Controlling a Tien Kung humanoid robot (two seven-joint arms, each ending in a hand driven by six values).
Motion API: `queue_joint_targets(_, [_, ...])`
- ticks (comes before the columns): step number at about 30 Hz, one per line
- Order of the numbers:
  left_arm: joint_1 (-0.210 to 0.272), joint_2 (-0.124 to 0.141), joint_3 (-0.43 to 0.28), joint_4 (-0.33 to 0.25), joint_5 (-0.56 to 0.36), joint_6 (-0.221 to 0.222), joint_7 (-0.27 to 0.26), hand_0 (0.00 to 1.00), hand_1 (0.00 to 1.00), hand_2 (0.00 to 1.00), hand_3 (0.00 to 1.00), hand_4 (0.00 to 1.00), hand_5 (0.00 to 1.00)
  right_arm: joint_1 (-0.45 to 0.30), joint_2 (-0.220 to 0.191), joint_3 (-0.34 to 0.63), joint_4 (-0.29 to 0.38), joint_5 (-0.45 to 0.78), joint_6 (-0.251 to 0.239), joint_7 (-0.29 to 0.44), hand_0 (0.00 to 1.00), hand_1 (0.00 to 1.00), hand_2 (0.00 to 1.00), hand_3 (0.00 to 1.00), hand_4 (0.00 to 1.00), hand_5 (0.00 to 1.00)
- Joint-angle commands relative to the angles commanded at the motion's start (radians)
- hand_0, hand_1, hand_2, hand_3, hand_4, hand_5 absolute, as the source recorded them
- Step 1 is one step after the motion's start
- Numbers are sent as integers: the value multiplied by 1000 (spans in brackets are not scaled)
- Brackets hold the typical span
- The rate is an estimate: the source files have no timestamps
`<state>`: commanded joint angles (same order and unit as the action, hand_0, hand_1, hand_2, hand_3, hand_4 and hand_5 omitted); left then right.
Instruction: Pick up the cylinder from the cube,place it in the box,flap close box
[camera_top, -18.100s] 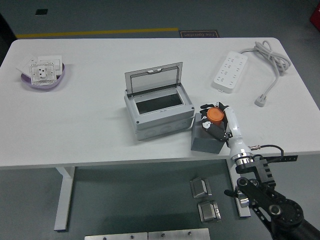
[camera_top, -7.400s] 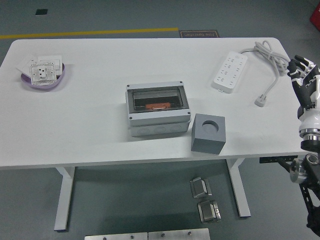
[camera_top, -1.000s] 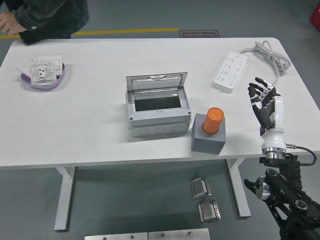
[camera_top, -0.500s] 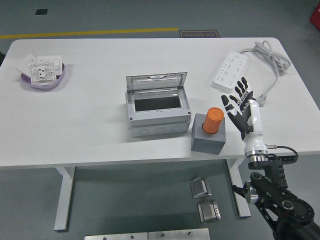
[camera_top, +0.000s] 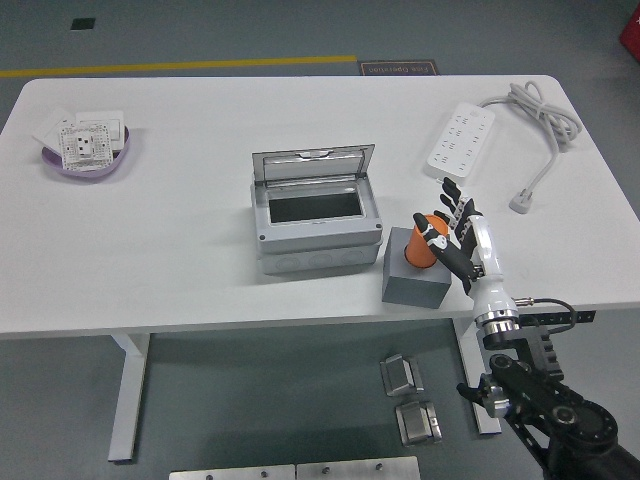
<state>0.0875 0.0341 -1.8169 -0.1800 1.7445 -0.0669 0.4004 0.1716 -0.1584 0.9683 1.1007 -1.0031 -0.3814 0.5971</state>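
Note:
I expect the cylinder (camera_top: 427, 241) to come free and leave the grey cube behind when I lift, because the orange cylinder's smooth, straight side (camera_top: 418, 250) reaches well above the cube.
An orange cylinder (camera_top: 416, 251) stands upright in the hole of the grey cube (camera_top: 412, 286) near the table's front edge. Left of the cube sits the grey box (camera_top: 318, 240), its inside dark and bare, with its clear lid (camera_top: 313, 165) raised at the back. My right hand (camera_top: 450, 224) has come in from the lower right and is at the cylinder's right side. Its fingers are spread, and the thumb (camera_top: 427, 232) lies across the cylinder's upper part. The hand does not grip the cylinder. The left arm is out of the picture.
A white power strip (camera_top: 459, 142) with its coiled cable (camera_top: 545, 118) lies at the back right, behind my hand. A purple bowl (camera_top: 55, 160) holding a white socket plate sits at the far left. The table's front edge runs just below the cube.
My right hand has swung left from the table's right side up to the cylinder. The person seen at the top left a second ago is gone. The box, shut earlier, stands open again.

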Motion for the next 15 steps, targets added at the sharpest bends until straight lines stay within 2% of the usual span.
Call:
queue_joint_targets(2, [0,0,1,0,-1,0,-1,743,758,763,885,592,162,1,0,-4,-2,-3,1,-5,805,849,834,834,931,469])
queue_joint_targets(3, [0,0,1,0,-1,0,-1,743,758,762,886,591,159,2,0,-6,-2,-4,1,-7,785,804,784,793,946,464])
queue_joint_targets(14, [-4,0,5,0,-5,2,-9,742,757,762,886,592,153,13,-3,-33,-5,-9,-5,-23,780,782,765,785,953,457])
queue_joint_targets(15, [-4,0,6,0,-6,3,-10,742,756,761,886,593,152,13,-3,-34,-5,-9,-6,-23,768,754,733,758,957,459])
